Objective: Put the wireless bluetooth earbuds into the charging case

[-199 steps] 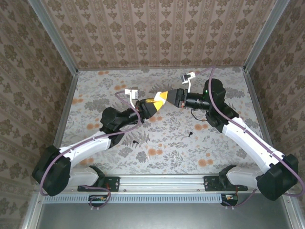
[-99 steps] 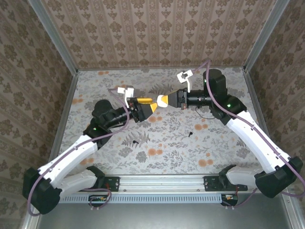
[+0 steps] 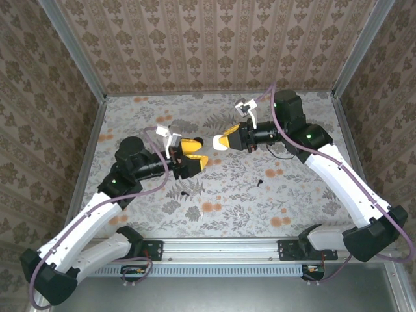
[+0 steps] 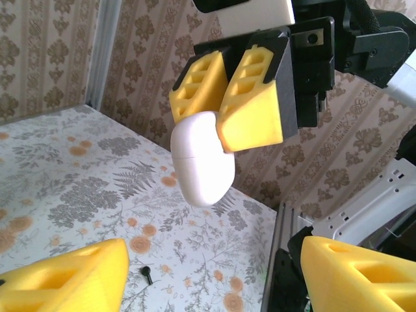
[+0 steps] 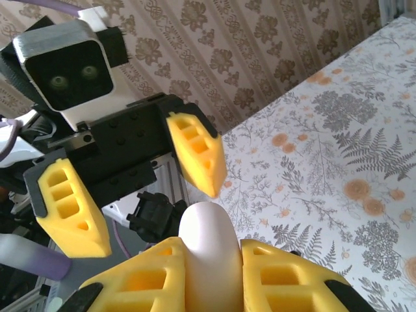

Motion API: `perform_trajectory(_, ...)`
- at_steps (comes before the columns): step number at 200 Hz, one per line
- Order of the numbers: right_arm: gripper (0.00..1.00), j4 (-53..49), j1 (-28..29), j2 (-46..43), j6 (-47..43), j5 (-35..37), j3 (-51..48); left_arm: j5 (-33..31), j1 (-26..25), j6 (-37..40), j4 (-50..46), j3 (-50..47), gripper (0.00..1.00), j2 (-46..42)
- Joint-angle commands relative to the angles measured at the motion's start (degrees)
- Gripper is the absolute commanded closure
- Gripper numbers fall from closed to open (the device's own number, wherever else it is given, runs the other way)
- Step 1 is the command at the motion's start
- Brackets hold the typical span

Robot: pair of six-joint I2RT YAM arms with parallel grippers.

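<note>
The charging case's closed lid (image 4: 195, 135) rests in my right gripper, so my left gripper should grab the case's loose end (image 4: 207, 184) before my right gripper opens the lid.
The white charging case (image 4: 201, 159), lid closed, hangs in the air above the table with my right gripper (image 3: 221, 140) shut on it. Its yellow fingers (image 5: 149, 276) pinch the case (image 5: 205, 227) from both sides. My left gripper (image 3: 199, 155) stands open just left of the case (image 3: 216, 141), apart from it, with nothing between its fingers (image 4: 65, 283). Two tiny black earbuds (image 3: 269, 172) (image 3: 259, 182) lie on the floral table, one below each arm. One earbud (image 4: 147, 273) also shows on the table in the left wrist view.
Patterned walls with metal corner posts (image 3: 84, 78) close in the floral table (image 3: 221, 195) on three sides. A black cable (image 3: 276, 153) loops under the right forearm. The arm bases sit on a rail (image 3: 214, 247) at the near edge.
My left gripper opened, let go of the case and drew back to the left. The right gripper kept its hold on the case and shifted slightly left.
</note>
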Motion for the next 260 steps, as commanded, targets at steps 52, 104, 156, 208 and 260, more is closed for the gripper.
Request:
perform_trajectory(52,0.89,6.0,0.7,-2.1,0.0,-4.5,-3.4,7.2,0.0,-11.8,21.3,-3.3,0.31,8.1)
perform_trajectory(104,0.89,6.6,0.9,-2.3,0.9,-5.6,-3.9,8.7,0.0,-13.9,24.9,-2.7,0.44,10.5)
perform_trajectory(156,0.89,7.1,1.0,-2.5,1.3,-5.6,-4.2,9.5,-0.7,-14.2,25.4,-2.0,0.51,11.8)
perform_trajectory(208,0.89,7.3,1.1,-2.3,1.6,-5.8,-4.2,10.8,-1.4,-14.1,26.2,-1.0,0.72,13.4)
perform_trajectory(260,0.69,5.6,1.0,-0.3,4.4,-4.3,-2.5,10.8,-1.5,-10.4,22.0,-0.5,1.00,12.5)
